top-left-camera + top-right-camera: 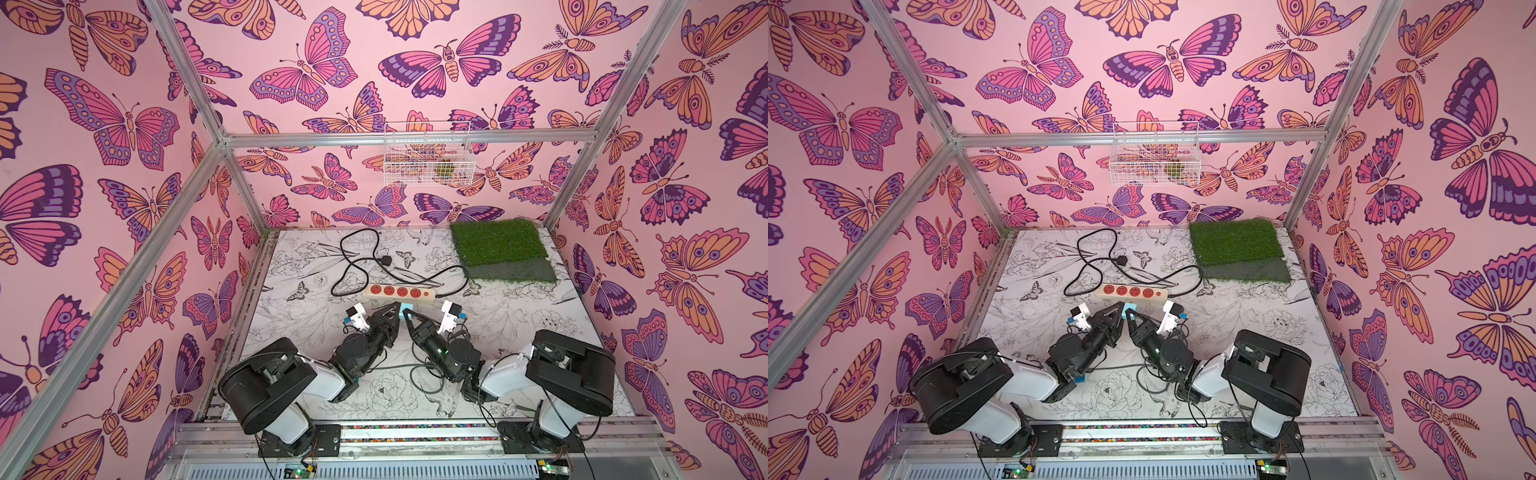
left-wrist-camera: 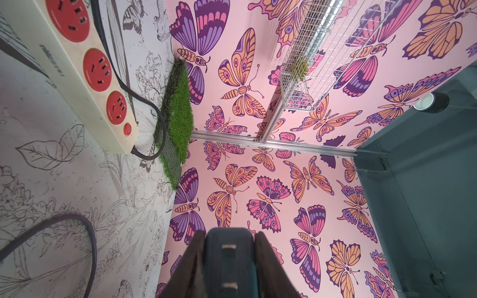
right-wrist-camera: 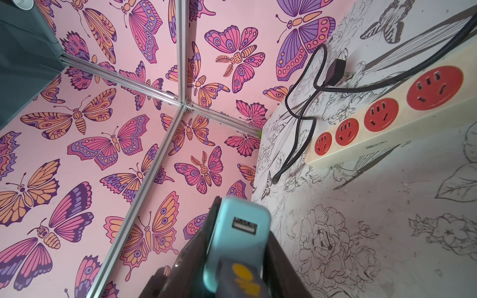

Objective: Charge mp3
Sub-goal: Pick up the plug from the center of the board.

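Next, my left gripper opens, because it is holding the charger cube's plug end [image 2: 229,265], and my right gripper should take the cube to the power strip [image 1: 401,293].
A pale teal-and-grey charger cube [image 1: 407,310] [image 1: 1130,310] hangs just above the table, in front of the power strip [image 1: 399,292]. Both grippers meet on it. My left gripper [image 2: 229,234] is shut on the cube's plug end [image 2: 229,265], where two metal prongs show between the fingers. My right gripper [image 3: 242,219] is closed round the cube's other end [image 3: 237,245], whose USB port faces the wrist camera. In both top views the left gripper [image 1: 397,306] comes in from the left and the right gripper [image 1: 410,318] from the right. The mp3 is out of view.
The cream power strip [image 1: 1131,292] with red sockets lies across the middle of the table; its black cable [image 1: 357,257] loops behind it. A green grass mat [image 1: 498,245] lies at the back right. A white wire basket [image 1: 428,153] hangs on the back wall.
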